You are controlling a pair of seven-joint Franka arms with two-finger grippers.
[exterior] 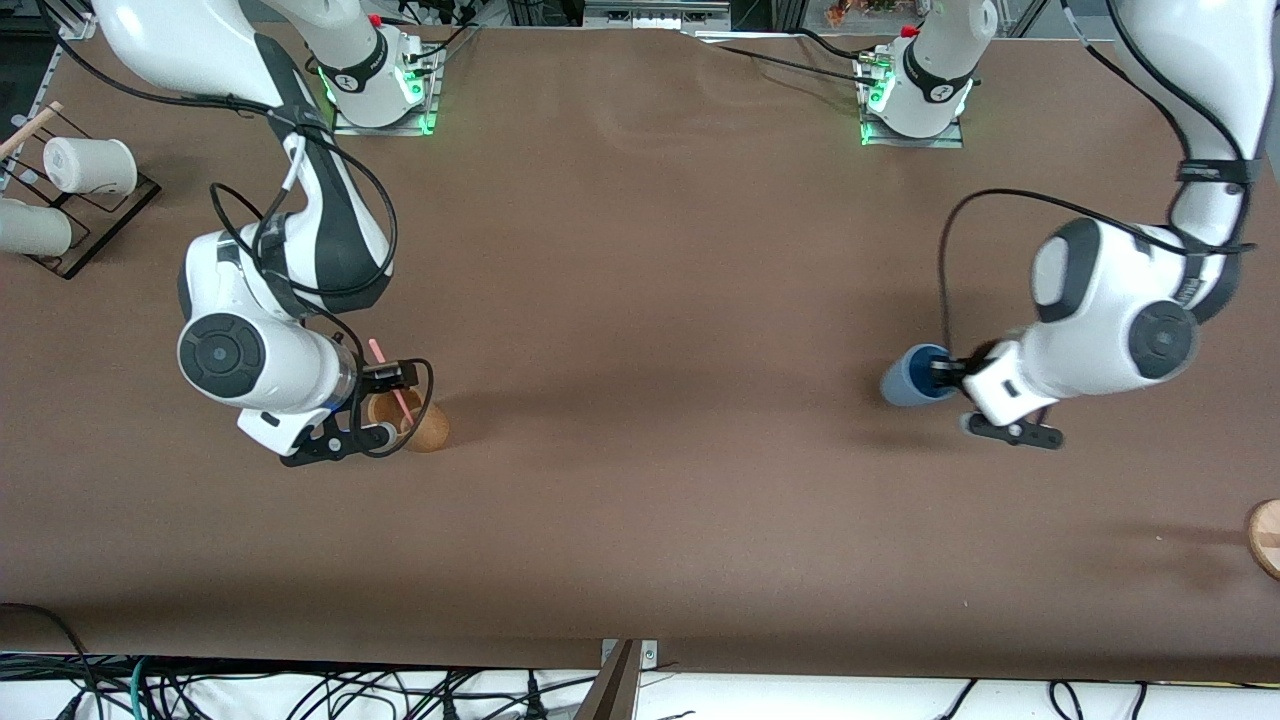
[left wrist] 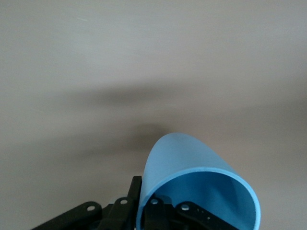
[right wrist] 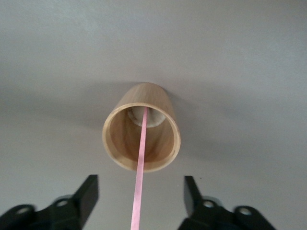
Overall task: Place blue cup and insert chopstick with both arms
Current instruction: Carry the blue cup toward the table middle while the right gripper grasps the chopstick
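My left gripper is holding the blue cup (exterior: 912, 377) in the air, far from the pink chopstick, so next I set the cup upright in the middle of the table (exterior: 717, 348) before my right gripper picks up the chopstick.
The blue cup (exterior: 912, 377) is held in my left gripper (exterior: 946, 372), toward the left arm's end of the table. In the left wrist view the left gripper (left wrist: 144, 197) is shut on the cup's (left wrist: 184, 160) wall, one finger inside the rim and one outside. The pink chopstick (exterior: 389, 378) stands leaning in a tan-brown cup (exterior: 428, 426) toward the right arm's end. My right gripper (exterior: 385, 405) is over that cup. In the right wrist view it (right wrist: 140, 182) is open, with the chopstick (right wrist: 141, 158) between its fingers, untouched, its lower end inside the tan cup (right wrist: 162, 103).
Two white cups (exterior: 90, 165) lie on a dark rack (exterior: 110, 215) at the right arm's end of the table, with a wooden stick (exterior: 30, 128) beside them. A round wooden piece (exterior: 1266, 536) sits at the table's edge at the left arm's end.
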